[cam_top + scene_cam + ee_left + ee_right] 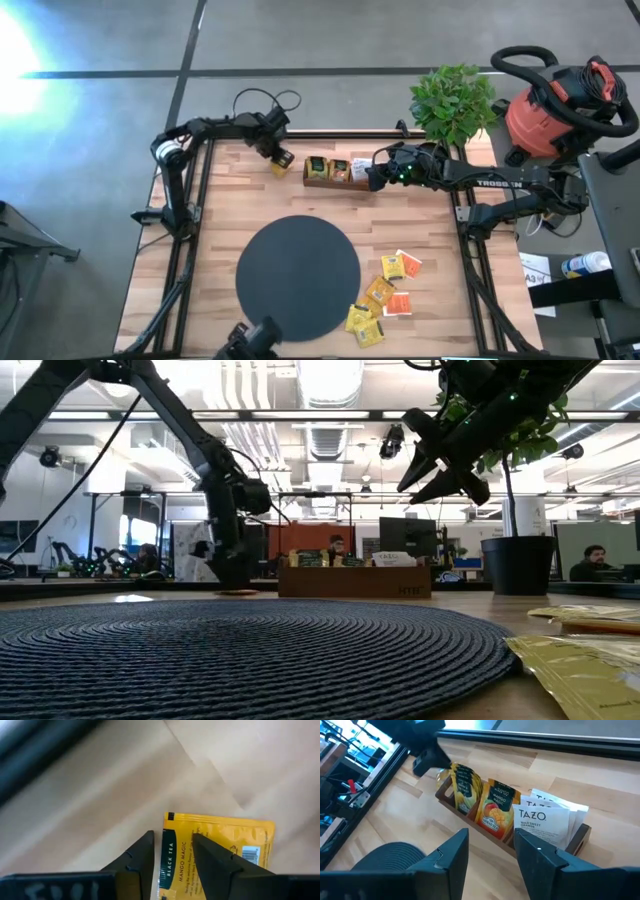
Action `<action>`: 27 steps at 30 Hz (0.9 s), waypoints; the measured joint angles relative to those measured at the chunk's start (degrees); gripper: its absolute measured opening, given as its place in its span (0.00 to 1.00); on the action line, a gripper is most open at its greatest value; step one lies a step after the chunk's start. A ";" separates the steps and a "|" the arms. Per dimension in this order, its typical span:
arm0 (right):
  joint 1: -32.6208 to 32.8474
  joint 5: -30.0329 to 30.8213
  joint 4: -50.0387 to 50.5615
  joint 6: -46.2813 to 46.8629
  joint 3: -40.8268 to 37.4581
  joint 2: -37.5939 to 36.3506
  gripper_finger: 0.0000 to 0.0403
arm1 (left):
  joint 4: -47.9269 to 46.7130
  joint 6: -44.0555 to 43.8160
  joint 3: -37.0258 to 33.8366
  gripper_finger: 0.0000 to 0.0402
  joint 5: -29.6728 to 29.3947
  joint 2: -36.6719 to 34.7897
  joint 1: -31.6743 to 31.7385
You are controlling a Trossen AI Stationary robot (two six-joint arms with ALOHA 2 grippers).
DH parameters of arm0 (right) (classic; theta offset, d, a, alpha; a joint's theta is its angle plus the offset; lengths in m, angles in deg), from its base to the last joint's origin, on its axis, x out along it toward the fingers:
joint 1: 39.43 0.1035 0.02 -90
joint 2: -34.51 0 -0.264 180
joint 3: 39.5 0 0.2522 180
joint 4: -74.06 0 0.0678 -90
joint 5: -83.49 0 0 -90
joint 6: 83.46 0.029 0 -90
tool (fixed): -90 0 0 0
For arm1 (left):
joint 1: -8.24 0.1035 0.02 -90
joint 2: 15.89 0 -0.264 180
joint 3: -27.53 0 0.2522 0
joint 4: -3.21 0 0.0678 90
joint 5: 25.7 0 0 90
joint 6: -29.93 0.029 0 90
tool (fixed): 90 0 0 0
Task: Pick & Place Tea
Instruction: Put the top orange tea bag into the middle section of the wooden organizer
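The yellow sachet's dark-green edge (168,855) is between the open fingers of my left gripper, so the gripper should stay down at the table and close on that edge (168,845).
A yellow tea sachet (225,837) with a dark-green edge lies flat on the wooden table (220,200) at the far left, just left of the brown tray (335,184). My left gripper (172,837) points down at it, open, fingertips either side of the green edge. It also shows in the high view (272,150). The tray (470,817) holds upright yellow and white sachets. My right gripper (490,837) hangs open in the air off the tray's right end (375,175). Several loose sachets (385,295) lie flat at the near right. My left gripper comes from above with its fingers (142,852) over the sachet's dark-green edge (167,855). The sachet rests flat on the table. Whether the fingertips touch it I cannot tell.
A large black round mat (297,277) covers the table's near middle. A potted plant (452,100) stands at the far right corner, and a red shop vacuum (560,105) beyond the table. Bare wood lies between mat and tray.
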 joint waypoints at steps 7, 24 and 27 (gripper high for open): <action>-0.02 -3.20 -1.87 -0.39 0.00 0.00 0.38 | -2.19 -1.49 -0.65 0.32 -0.40 -0.49 -5.99; -0.02 -4.79 -4.43 -0.78 0.00 2.91 0.38 | -2.50 -5.01 -1.48 0.25 -1.68 -0.66 -14.67; 0.02 -7.69 -8.05 -0.59 0.00 5.56 0.38 | -2.87 -5.00 -1.48 0.18 -1.92 -0.68 -14.80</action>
